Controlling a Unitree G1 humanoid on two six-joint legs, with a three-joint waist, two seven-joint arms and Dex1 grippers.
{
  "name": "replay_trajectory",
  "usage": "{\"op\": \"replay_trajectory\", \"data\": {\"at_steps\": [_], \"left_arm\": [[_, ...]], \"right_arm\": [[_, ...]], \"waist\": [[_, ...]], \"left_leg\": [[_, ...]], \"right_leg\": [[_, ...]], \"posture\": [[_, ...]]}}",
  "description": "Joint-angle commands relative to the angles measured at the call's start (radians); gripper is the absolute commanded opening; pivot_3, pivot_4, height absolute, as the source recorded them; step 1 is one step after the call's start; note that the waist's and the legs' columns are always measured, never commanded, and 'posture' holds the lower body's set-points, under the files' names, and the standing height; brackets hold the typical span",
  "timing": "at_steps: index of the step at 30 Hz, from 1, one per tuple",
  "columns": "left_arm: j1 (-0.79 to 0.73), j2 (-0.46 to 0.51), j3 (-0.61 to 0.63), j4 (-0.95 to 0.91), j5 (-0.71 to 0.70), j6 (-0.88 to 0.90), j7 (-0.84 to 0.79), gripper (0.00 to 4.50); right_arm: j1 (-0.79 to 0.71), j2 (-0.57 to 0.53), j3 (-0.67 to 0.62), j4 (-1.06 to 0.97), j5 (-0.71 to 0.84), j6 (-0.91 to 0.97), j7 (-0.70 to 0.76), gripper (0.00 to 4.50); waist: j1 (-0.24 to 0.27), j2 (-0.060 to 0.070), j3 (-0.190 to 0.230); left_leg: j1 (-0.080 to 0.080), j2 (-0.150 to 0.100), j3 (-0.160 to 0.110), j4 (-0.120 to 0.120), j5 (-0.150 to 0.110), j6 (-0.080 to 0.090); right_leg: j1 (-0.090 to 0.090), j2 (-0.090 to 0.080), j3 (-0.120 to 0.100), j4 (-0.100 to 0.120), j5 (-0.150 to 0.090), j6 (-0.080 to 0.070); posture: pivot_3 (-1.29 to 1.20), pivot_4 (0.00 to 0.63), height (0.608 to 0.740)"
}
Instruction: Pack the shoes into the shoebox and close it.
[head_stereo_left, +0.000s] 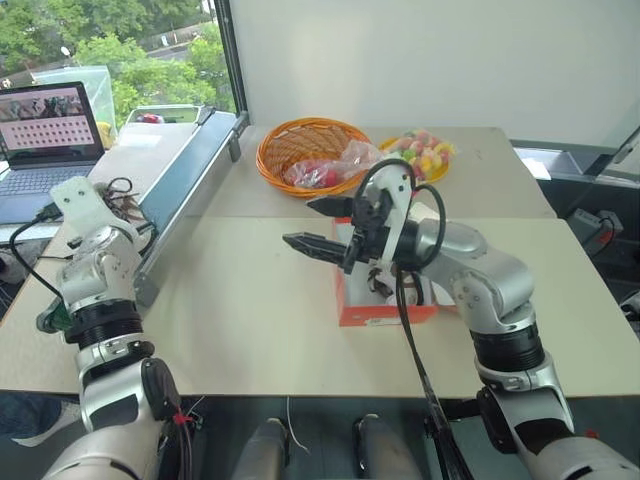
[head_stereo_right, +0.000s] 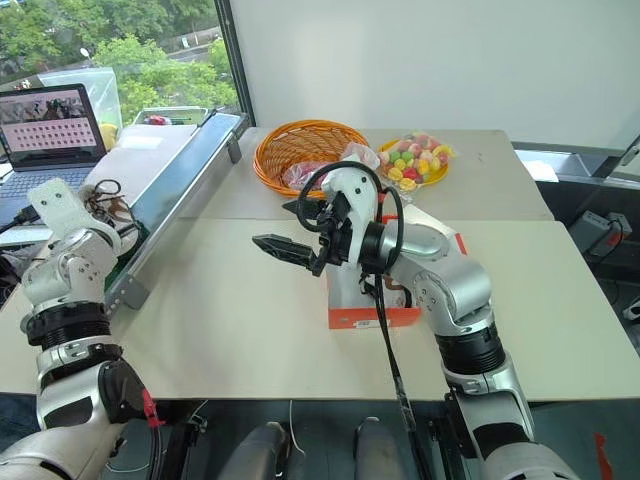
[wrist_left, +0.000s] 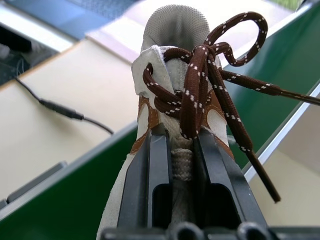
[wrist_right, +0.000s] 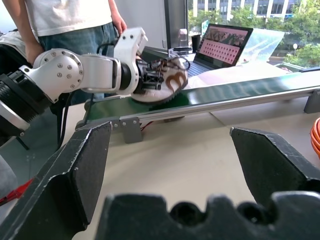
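Observation:
My gripper will lower the white sneaker (wrist_right: 167, 85), and the sneaker will fit in on its side because pale empty space (head_stereo_left: 357, 288) shows beside the shoe already in the shoebox.
A white sneaker (wrist_left: 175, 30) with brown laces lies on the green conveyor belt (head_stereo_left: 190, 165) at the left. My left gripper (wrist_left: 177, 137) is shut on it, the black fingers (wrist_left: 159, 165) pinching the tongue just under the lace knot. The right wrist view also has that shoe (wrist_right: 172, 80) at the end of my left arm. The orange-red shoebox (head_stereo_left: 385, 312) stands on the table right of centre, its inside mostly hidden by my right arm. My right gripper (head_stereo_left: 298, 222) hovers above the box's left side, pointing left, open and empty.
An orange wicker basket (head_stereo_left: 305, 150) holding wrapped items and a yellow plate of coloured sweets (head_stereo_left: 425, 155) sit behind the box. A laptop (head_stereo_left: 45, 125) stands left of the conveyor. A person (wrist_right: 70, 20) stands beyond my left arm.

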Motion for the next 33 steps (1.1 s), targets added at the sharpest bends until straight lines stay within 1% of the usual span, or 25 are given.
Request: {"op": "replay_trajectory", "data": {"at_steps": [1, 4, 7, 10, 12, 16, 19, 24, 26, 30, 33], "left_arm": [[-0.022, -0.009, -0.06, -0.205, 0.007, -0.083, -0.03, 0.06], [-0.032, -0.061, -0.139, -0.312, -0.072, -0.103, -0.171, 0.06], [-0.009, -0.121, -0.198, -0.423, -0.157, -0.097, -0.283, 0.06], [0.02, -0.184, -0.241, -0.519, -0.188, -0.055, -0.283, 0.06], [0.035, -0.224, -0.295, -0.591, -0.203, -0.02, -0.272, 0.06], [0.037, -0.281, -0.381, -0.686, -0.227, 0.03, -0.274, 0.06], [0.025, -0.339, -0.403, -0.716, -0.25, 0.053, -0.249, 0.06], [0.0, -0.415, -0.422, -0.717, -0.276, 0.084, -0.217, 0.06], [-0.006, -0.441, -0.453, -0.723, -0.279, 0.097, -0.218, 0.06], [0.004, -0.475, -0.477, -0.73, -0.286, 0.109, -0.217, 0.06], [0.008, -0.478, -0.48, -0.727, -0.276, 0.104, -0.222, 0.06]], "right_arm": [[-0.012, -0.001, -0.013, -0.034, 0.004, -0.01, 0.0, 4.5], [-0.018, 0.019, -0.039, -0.022, 0.028, 0.0, -0.018, 4.5], [-0.053, 0.091, -0.154, 0.039, 0.127, 0.068, -0.112, 4.5], [-0.102, 0.136, -0.258, 0.136, 0.168, 0.1, -0.218, 4.5], [-0.138, 0.152, -0.327, 0.203, 0.194, 0.106, -0.28, 4.5], [-0.189, 0.177, -0.424, 0.293, 0.223, 0.1, -0.382, 4.5], [-0.2, 0.179, -0.446, 0.32, 0.224, 0.095, -0.414, 4.5], [-0.202, 0.183, -0.445, 0.332, 0.22, 0.088, -0.429, 4.5], [-0.203, 0.184, -0.443, 0.337, 0.216, 0.083, -0.431, 4.5], [-0.204, 0.189, -0.445, 0.332, 0.215, 0.082, -0.439, 4.5], [-0.203, 0.19, -0.451, 0.322, 0.22, 0.088, -0.447, 4.5]], "waist": [[0.0, -0.001, 0.0], [0.007, -0.001, 0.0], [0.008, -0.001, 0.0], [0.005, -0.001, 0.0], [-0.001, -0.001, 0.0], [-0.005, -0.001, 0.0], [-0.005, -0.001, 0.0], [-0.006, -0.001, 0.0], [-0.004, -0.001, 0.0], [-0.004, -0.001, 0.0], [-0.005, -0.001, 0.0]], "left_leg": [[0.0, 0.0, 0.0, 0.0, 0.0, 0.0], [0.0, 0.0, 0.0, 0.0, 0.0, 0.0], [0.0, -0.001, 0.0, 0.0, 0.0, 0.0], [0.0, -0.001, 0.0, 0.001, 0.0, 0.0], [0.0, -0.001, 0.0, 0.0, 0.0, 0.0], [0.0, 0.0, 0.001, -0.001, 0.0, 0.0], [0.0, 0.0, 0.002, -0.001, 0.0, 0.0], [0.0, 0.0, 0.003, 0.0, 0.0, 0.001], [0.0, -0.001, 0.003, 0.0, 0.0, 0.001], [0.0, -0.001, 0.003, 0.001, 0.0, 0.001], [0.0, -0.001, 0.003, 0.001, 0.0, 0.001]], "right_leg": [[0.0, 0.0, 0.0, 0.0, 0.0, 0.0], [0.001, 0.0, 0.0, -0.001, 0.0, 0.0], [0.001, -0.001, 0.0, -0.002, 0.0, 0.0], [0.001, 0.0, 0.0, -0.002, 0.001, 0.001], [0.001, 0.0, 0.001, -0.002, 0.001, 0.0], [0.0, 0.0, 0.001, -0.002, 0.001, 0.0], [0.001, 0.0, 0.002, -0.002, 0.001, 0.0], [0.001, 0.0, 0.002, -0.002, 0.001, 0.0], [0.002, 0.0, 0.002, -0.002, 0.001, 0.001], [0.002, 0.0, 0.002, -0.003, 0.001, 0.001], [0.002, 0.0, 0.002, -0.003, 0.001, 0.001]], "posture": [[0.0, 0.15, 0.74], [0.0, 0.15, 0.74], [0.0, 0.15, 0.74], [0.0, 0.15, 0.74], [0.0, 0.15, 0.74], [0.0, 0.15, 0.74], [0.0, 0.15, 0.74], [0.0, 0.15, 0.74], [0.0, 0.15, 0.74], [0.0, 0.15, 0.74], [0.0, 0.15, 0.74]]}}
